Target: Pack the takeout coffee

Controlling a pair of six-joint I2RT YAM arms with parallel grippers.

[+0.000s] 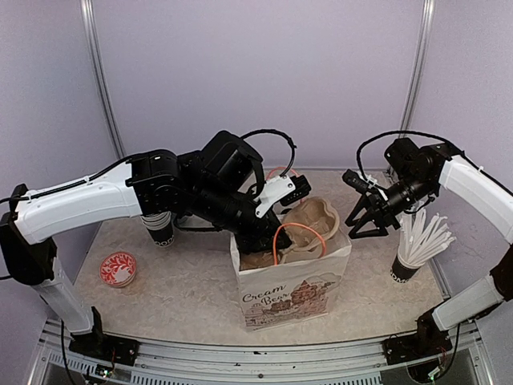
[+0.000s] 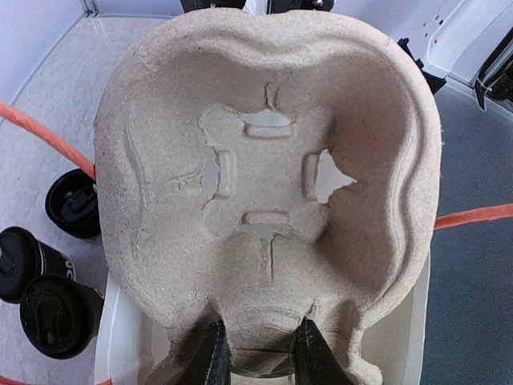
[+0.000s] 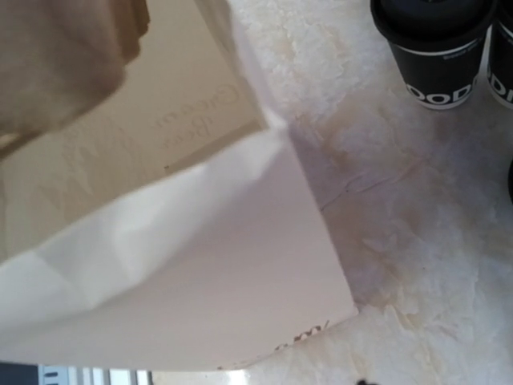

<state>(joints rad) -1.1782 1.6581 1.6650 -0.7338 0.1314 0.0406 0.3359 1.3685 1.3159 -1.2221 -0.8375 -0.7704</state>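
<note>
The carrier (image 1: 314,216) is between the orange handles and lined up with the bag's opening (image 1: 292,247), so my left gripper should keep moving it down until it is deep inside.
My left gripper (image 2: 260,357) is shut on the near rim of a tan pulp cup carrier (image 2: 264,160). It holds the carrier tilted in the mouth of the white "Cream Bear" paper bag (image 1: 292,293). The carrier also shows in the top view (image 1: 317,220). Lidded black takeout cups (image 2: 60,314) stand on the table behind the bag. Two of them, with white lettering, show in the right wrist view (image 3: 437,56). A stack of cups (image 1: 162,231) shows under my left arm. My right gripper (image 1: 365,223) is open and empty, in the air just right of the bag's top.
A black cup full of white sticks (image 1: 417,245) stands at the right edge. A red-patterned round lid (image 1: 118,269) lies at the front left. The bag's orange cord handle (image 1: 276,241) loops over its opening. The bag's white side wall (image 3: 200,265) shows at the lower left of the right wrist view.
</note>
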